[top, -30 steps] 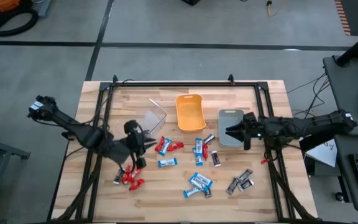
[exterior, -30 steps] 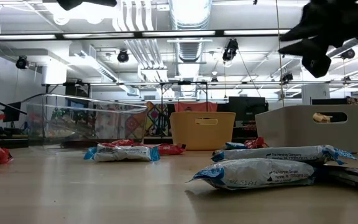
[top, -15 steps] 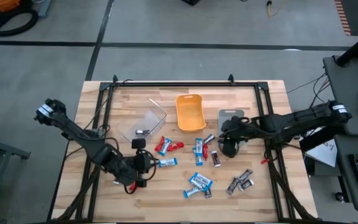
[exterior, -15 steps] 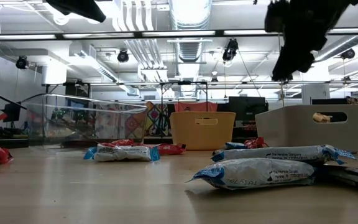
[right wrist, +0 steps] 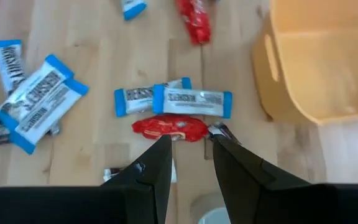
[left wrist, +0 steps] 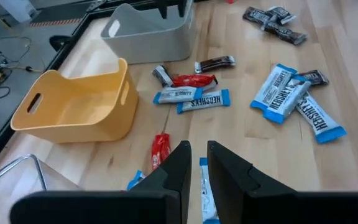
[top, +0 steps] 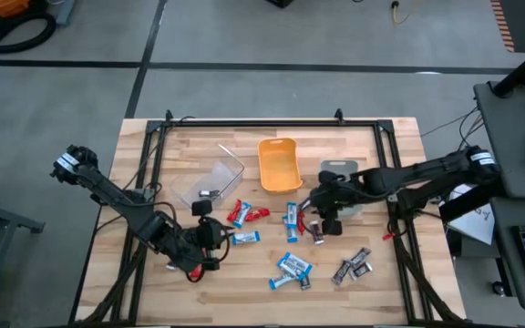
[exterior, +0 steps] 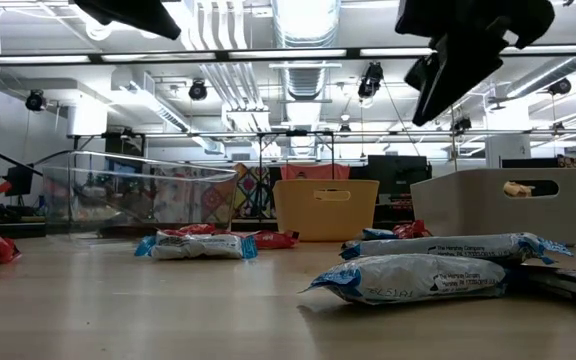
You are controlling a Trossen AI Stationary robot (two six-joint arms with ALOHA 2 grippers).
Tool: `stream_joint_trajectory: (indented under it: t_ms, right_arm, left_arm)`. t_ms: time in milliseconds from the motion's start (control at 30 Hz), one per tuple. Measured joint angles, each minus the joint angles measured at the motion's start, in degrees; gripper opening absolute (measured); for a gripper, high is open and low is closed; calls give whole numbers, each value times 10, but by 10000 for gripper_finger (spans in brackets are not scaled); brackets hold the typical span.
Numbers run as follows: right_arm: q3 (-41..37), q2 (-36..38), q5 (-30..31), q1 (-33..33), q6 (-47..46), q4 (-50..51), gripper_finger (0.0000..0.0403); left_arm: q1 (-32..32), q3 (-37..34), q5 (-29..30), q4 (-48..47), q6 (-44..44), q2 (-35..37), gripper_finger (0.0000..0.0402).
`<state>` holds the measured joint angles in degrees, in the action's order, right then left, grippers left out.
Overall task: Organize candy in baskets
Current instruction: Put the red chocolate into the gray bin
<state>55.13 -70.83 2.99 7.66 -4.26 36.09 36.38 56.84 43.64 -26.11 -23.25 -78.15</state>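
I can see the red bar's edge (right wrist: 174, 134) facing my open fingers, clear of the blue-and-white bars, so my right gripper keeps lowering until it pinches that edge (right wrist: 164, 135).
Candy lies scattered on the wooden table (top: 153, 146): red bars (top: 244, 214), blue-and-white bars (top: 292, 266) and dark bars (top: 354, 266). The three baskets stand in a row toward the far side: clear (top: 215, 178), orange (top: 279, 164) and grey (top: 337, 168), the grey one partly under my right arm. My left gripper (top: 217, 240) hovers beside a blue-and-white bar (top: 246, 238), its fingers (left wrist: 180, 163) a narrow gap apart with nothing between. My right gripper (right wrist: 191, 155) points steeply down, open, above a red bar (right wrist: 169, 127) and two blue-and-white bars (right wrist: 174, 99).
A small dark piece (top: 206, 193) lies in the clear basket. A black frame (top: 244, 123) runs along the table's far and side edges. Bare wood shows at the near left (top: 153, 292) and the near right (top: 381, 301).
My right gripper has left its place over the grey basket, swung toward the table's left and near side, and tipped down over the candy in the middle. My left gripper has gone from beside the clear basket toward the near edge, then kept still.
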Motion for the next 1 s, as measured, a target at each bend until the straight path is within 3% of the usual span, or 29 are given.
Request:
stream_joint_trajectory:
  t_ms: [333, 733, 1000]
  right_arm:
    - [17, -91, -5, 23, 79, -5, 114]
    - [38, -195, -20, 26, 107, -6, 217]
    - [38, -233, -15, 26, 122, -30, 200]
  left_arm:
    - [0, 0, 10, -1, 0, 0, 37]
    - [0, 0, 10, 0, -2, 0, 37]
    - [0, 0, 20, 0, -3, 0, 37]
